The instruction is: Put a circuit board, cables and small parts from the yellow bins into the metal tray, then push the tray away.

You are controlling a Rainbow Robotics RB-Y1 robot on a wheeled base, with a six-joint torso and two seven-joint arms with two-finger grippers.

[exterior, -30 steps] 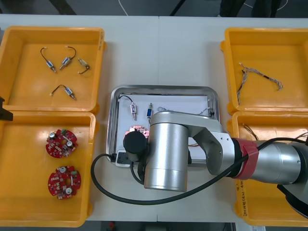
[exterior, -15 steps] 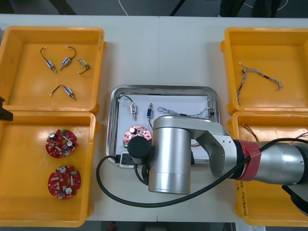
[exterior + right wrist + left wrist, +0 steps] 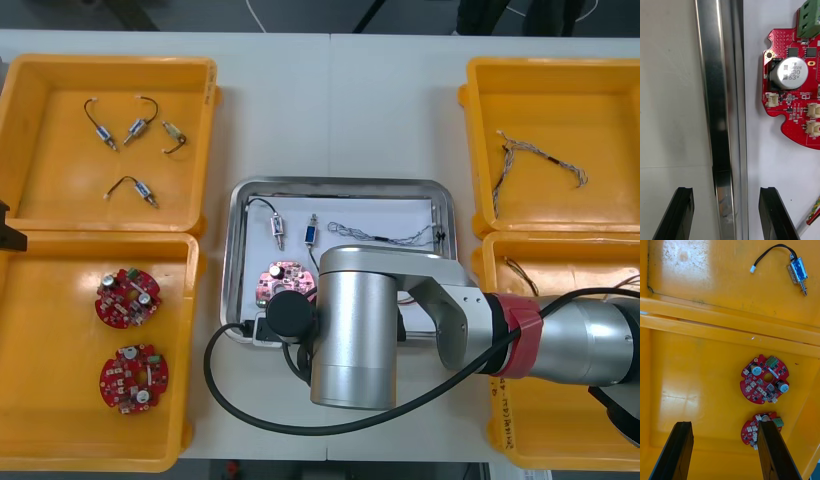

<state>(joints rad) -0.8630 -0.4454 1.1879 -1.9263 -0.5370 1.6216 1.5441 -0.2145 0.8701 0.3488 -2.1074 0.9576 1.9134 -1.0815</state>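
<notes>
The circuit board (image 3: 285, 283) and cables lie flat inside the tray's raised rim (image 3: 235, 260), so I expect them to move along in place when the robot pushes the tray away.
The metal tray (image 3: 340, 184) lies mid-table, white inside. It holds a round red circuit board (image 3: 280, 280), two small metal parts (image 3: 277, 228), a twisted blue and white cable (image 3: 395, 237) and a red and yellow cable (image 3: 812, 217). My right arm (image 3: 350, 320) hangs over the middle of the tray's near edge. In the right wrist view my right gripper (image 3: 725, 191) is open astride the tray rim (image 3: 720, 112), one finger over the table, the other inside beside the board (image 3: 793, 93). My left gripper (image 3: 724, 425) is open above the near left bin, holding nothing.
The near left yellow bin (image 3: 60, 440) holds two circuit boards (image 3: 125, 297); the far left bin (image 3: 110, 62) holds several small metal parts. The far right bin (image 3: 550, 70) has a thin cable (image 3: 540, 155). My right arm covers part of the near right bin (image 3: 520, 440).
My right arm has drawn back toward the table's near edge and slightly right, uncovering more of the board in the tray. The tray and left arm have not moved.
</notes>
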